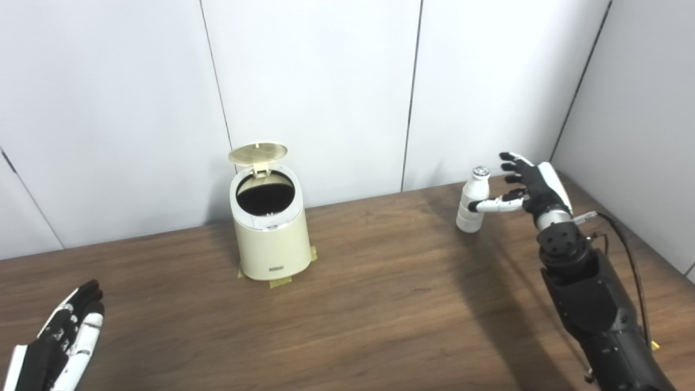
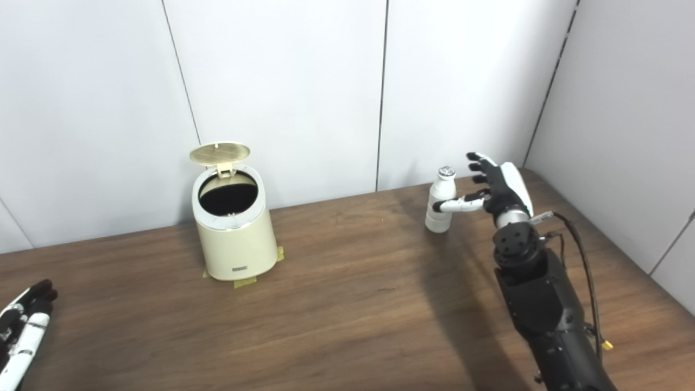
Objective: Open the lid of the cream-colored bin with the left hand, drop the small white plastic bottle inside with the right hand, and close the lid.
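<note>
The bin's front [image 1: 273, 250] looks only just as tall as the white bottle [image 1: 473, 201]. The bottle will stand up into the bin's opening when I drop it in.
The cream-colored bin [image 1: 271, 239] stands at the back left-middle of the table, its round lid [image 1: 258, 152] flipped up and the dark inside showing. A small white plastic bottle [image 1: 473, 202] with a silver cap stands upright at the back right. My right hand [image 1: 525, 187] is right beside it, fingers spread; the thumb reaches across the bottle's front, the other fingers stay apart from it. My left hand [image 1: 62, 339] hovers open at the front left corner, far from the bin.
Strips of yellow tape [image 1: 279, 282] mark the bin's base on the wooden table [image 1: 380, 304]. White wall panels close off the back and the right side. A black cable [image 1: 624, 255] runs along my right forearm.
</note>
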`<state>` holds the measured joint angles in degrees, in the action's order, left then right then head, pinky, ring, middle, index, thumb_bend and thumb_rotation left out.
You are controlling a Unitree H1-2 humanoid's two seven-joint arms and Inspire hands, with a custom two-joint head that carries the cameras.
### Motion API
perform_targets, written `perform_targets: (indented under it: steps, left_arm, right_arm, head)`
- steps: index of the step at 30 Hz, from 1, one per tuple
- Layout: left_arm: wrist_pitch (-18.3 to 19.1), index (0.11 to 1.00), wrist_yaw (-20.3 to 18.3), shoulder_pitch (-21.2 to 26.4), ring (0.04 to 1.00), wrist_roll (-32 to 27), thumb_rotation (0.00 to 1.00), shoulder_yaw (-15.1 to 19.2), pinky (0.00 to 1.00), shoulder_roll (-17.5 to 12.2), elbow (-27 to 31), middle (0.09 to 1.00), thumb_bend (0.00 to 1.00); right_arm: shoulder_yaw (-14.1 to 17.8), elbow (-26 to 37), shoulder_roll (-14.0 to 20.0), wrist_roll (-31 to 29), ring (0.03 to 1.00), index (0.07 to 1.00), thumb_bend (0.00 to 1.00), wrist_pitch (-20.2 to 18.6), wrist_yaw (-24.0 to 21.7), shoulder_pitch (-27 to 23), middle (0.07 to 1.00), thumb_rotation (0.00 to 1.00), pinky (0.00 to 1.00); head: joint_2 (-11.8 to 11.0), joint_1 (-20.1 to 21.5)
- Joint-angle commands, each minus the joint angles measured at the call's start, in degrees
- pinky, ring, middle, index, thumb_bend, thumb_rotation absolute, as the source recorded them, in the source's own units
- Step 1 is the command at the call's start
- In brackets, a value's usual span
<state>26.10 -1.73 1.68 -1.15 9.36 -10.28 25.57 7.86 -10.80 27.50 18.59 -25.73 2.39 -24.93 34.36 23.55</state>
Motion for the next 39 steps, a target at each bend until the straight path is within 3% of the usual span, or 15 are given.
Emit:
perform_targets:
  steps: [1,16,29,39]
  left_arm:
    - [-0.33,0.902,0.61,2.78,0.941,0.82,0.57,-0.15,1.00,-0.61,2.25,0.897,0.34]
    - [0.77,0.925,0.08,2.96,0.958,-0.69,0.50,0.25,1.00,-0.58,3.99,0.910,0.31]
    - [0.79,0.919,-0.18,3.03,0.954,-2.92,0.51,-0.32,1.00,-1.32,5.78,0.901,0.29]
    - [0.80,0.940,0.00,3.40,0.942,-5.22,0.45,-0.63,1.00,-2.75,7.53,0.909,0.26]
  right_arm:
    - [-0.53,2.14,2.34,0.91,0.780,0.884,0.93,1.17,-0.05,-2.33,0.848,0.14,0.67]
    - [-3.52,1.61,1.77,2.75,0.780,0.850,0.93,-0.28,0.36,-2.12,0.825,0.18,0.67]
    - [-2.12,0.59,0.52,1.56,0.790,0.842,0.88,2.39,3.88,-1.29,0.810,0.15,0.69]
    - [-3.69,-3.75,0.71,3.25,0.751,0.797,0.85,7.88,8.09,-2.59,0.776,0.09,0.66]
  head:
    - [0.08,0.20]
    - [0.90,-0.08]
    - [1.18,-0.37]
    - [1.46,-1.19]
